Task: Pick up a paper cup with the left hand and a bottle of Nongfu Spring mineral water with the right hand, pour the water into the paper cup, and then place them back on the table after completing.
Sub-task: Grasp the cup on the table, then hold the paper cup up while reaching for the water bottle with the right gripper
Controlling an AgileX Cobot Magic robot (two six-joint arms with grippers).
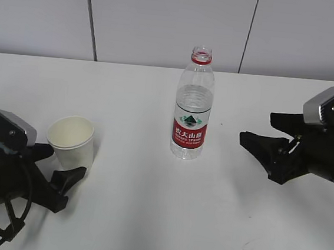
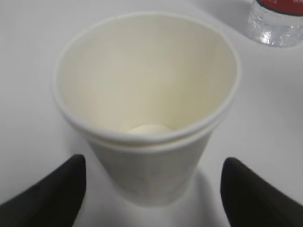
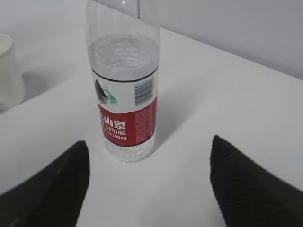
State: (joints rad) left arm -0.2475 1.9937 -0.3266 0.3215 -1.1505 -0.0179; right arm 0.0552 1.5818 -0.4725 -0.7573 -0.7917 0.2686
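I am about to lift the paper cup (image 1: 77, 159) by its sides, and its opening should get squeezed into an oval because the cup is empty and my left gripper's fingers will press its thin paper from two opposite sides.
An empty white paper cup (image 1: 71, 141) stands upright on the white table (image 1: 146, 217) at the left; it fills the left wrist view (image 2: 147, 109). My left gripper (image 1: 58, 163) is open, its fingers either side of the cup's base, not touching it. The uncapped Nongfu Spring bottle (image 1: 192, 107) with a red label stands at the centre, holding clear water (image 3: 124, 54) to about two-thirds. My right gripper (image 1: 262, 134) is open and empty, to the right of the bottle (image 3: 125, 90) and apart from it.
A grey panelled wall (image 1: 165, 18) runs behind the table's far edge. The bottle's base shows at the top right of the left wrist view (image 2: 277, 21). The cup's side shows at the left edge of the right wrist view (image 3: 9, 71).
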